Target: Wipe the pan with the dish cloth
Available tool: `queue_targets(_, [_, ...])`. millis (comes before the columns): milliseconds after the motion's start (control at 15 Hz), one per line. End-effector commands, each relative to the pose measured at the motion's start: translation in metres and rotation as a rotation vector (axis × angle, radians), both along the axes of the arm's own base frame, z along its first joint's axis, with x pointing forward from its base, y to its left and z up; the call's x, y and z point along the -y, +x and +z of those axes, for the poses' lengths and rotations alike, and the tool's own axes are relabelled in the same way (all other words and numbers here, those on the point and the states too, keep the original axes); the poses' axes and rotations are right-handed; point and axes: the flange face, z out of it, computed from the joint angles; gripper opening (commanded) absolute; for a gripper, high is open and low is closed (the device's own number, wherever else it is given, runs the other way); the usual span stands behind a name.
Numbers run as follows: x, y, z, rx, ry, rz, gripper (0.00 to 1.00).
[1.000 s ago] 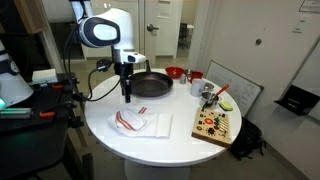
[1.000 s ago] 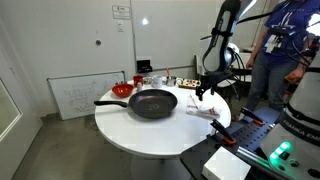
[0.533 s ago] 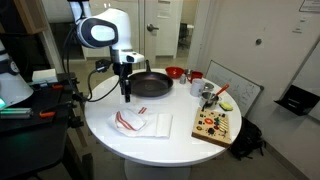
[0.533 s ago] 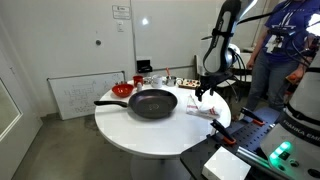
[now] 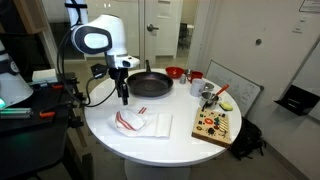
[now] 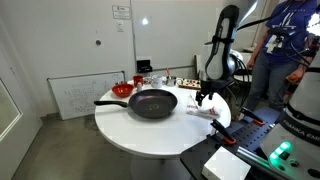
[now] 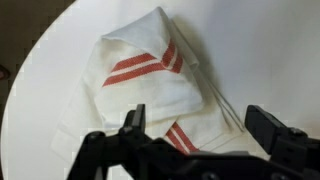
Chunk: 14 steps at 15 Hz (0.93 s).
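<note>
The dish cloth's folded flap lies free in front of the robot's open fingers, so the gripper goes on moving down toward the flap's red stripes until the fingers are on both sides of the flap.
A black pan sits on the round white table; it also shows in an exterior view with its handle pointing left. A white dish cloth with red stripes lies folded on the table near the front edge, also seen at the table's right side and in the wrist view. My gripper hangs open and empty above the table between pan and cloth; in the wrist view its two fingers stand wide apart over the cloth.
A red bowl, a mug and a metal pot stand behind the pan. A wooden board with buttons and knobs lies at the table's side. A whiteboard leans nearby. Equipment crowds one side.
The arm has shifted a little toward the cloth side, away from the pan. The gripper stays open; pan and cloth have not moved.
</note>
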Motion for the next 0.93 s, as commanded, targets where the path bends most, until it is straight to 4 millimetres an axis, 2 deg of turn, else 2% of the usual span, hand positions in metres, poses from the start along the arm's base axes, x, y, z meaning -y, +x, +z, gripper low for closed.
queue_targets(0, [0.003, -0.003, -0.018, 0.029, 0.018, 0.011, 1.00])
queue_targets(467, [0.018, -0.007, -0.057, -0.027, 0.062, -0.066, 1.00])
queue_targets(867, [0.038, -0.018, -0.063, -0.003, 0.095, -0.107, 1.00])
